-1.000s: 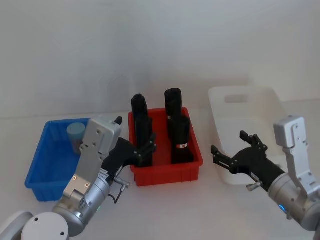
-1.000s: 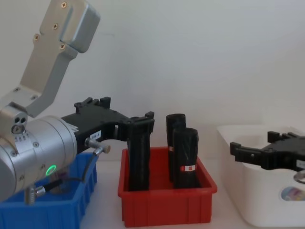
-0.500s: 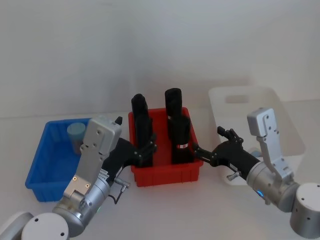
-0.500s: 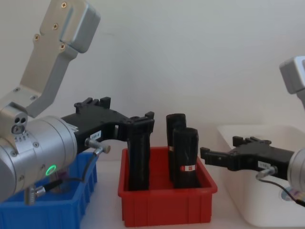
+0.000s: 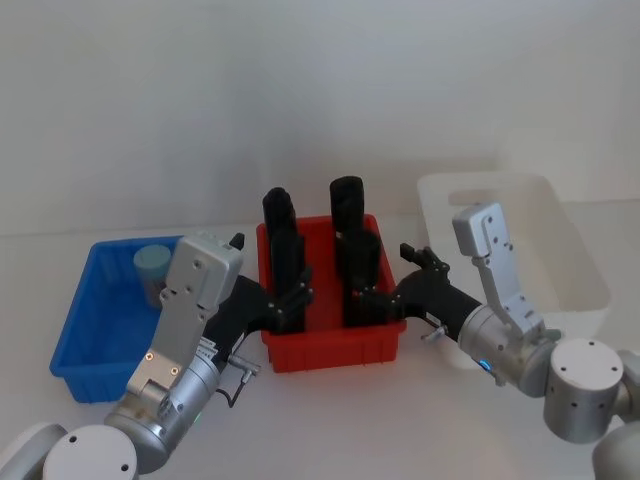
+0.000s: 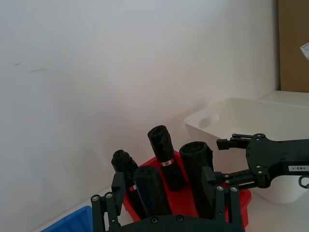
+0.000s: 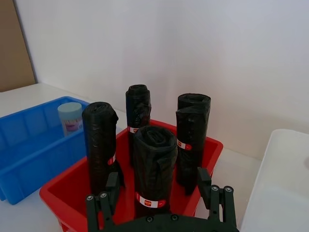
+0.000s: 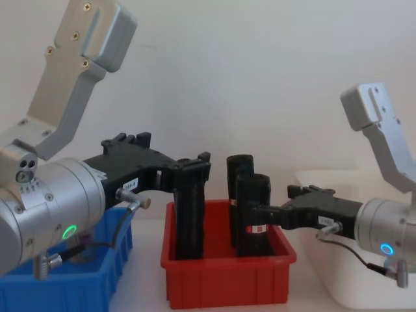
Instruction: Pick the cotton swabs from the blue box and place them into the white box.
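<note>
The tall black roll [image 8: 253, 195] will stay wound in a tube when the robot lifts it, because a red and white band [image 8: 257, 229] goes around the roll.
One tub of cotton swabs [image 5: 152, 268] with a pale blue lid stands at the back of the blue box [image 5: 95, 312], also visible as the tub [image 7: 70, 117] in the blue box [image 7: 26, 142] in the right wrist view. The white box [image 5: 570, 262] sits at the far right. My right gripper [image 5: 385, 275] hangs open at the red bin's right edge, level with the black rolls, with nothing between its fingers [image 7: 203, 176]. My left gripper [image 5: 298, 288] is open at the red bin's front left corner, to the right of the blue box.
A red bin [image 5: 330, 348] between the two boxes holds several tall black rolls [image 5: 346, 205] standing upright. Both grippers crowd its front corners. The white box [image 8: 325, 273] is partly hidden behind my right arm in the chest view.
My right arm has swung left from in front of the white box to the red bin's right side, staying open. The left arm has not moved.
</note>
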